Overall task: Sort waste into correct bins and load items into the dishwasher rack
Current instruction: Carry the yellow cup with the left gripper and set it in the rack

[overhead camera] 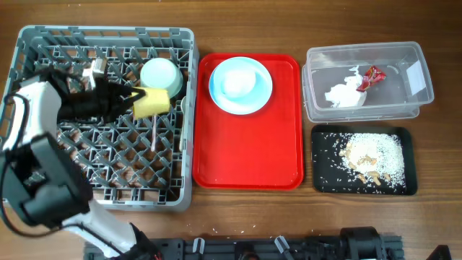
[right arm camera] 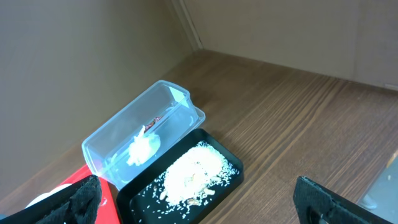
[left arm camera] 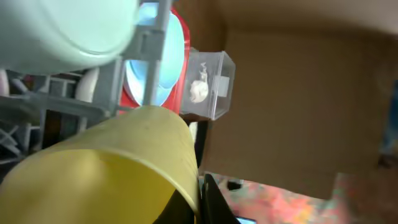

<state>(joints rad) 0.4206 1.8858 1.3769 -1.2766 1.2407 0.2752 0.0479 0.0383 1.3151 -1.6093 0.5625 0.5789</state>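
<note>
The yellow cup is hanging over the white utensil handle (overhead camera: 154, 114) next to the mint-green bowl. My left gripper should pull the cup back and lower it onto open pegs (overhead camera: 128, 124).
My left gripper (overhead camera: 133, 99) is shut on the yellow cup (overhead camera: 151, 102), holding it by its rim on its side over the grey dishwasher rack (overhead camera: 43, 43). The cup fills the lower left part of the left wrist view (left arm camera: 106, 168). The mint-green bowl (overhead camera: 160, 74) sits in the rack just behind it. The light blue plate (overhead camera: 240, 84) lies on the flat red tray (overhead camera: 249, 155). The napkin (overhead camera: 345, 94) and red wrapper (overhead camera: 372, 76) lie in the clear tub (overhead camera: 364, 54). Rice crumbs (overhead camera: 372, 153) lie in the black tray (overhead camera: 325, 180). My right gripper (right arm camera: 199, 208) is open on the near side of the black tray (right arm camera: 134, 199); the overhead view shows part of it at the bottom edge.
A white utensil handle (overhead camera: 154, 133) stands among the rack's pegs; I cannot tell fork from spoon. The clear tub (right arm camera: 118, 140) sits behind the black tray, right of the red tray. Bare wooden table (right arm camera: 298, 112) lies beyond them.
</note>
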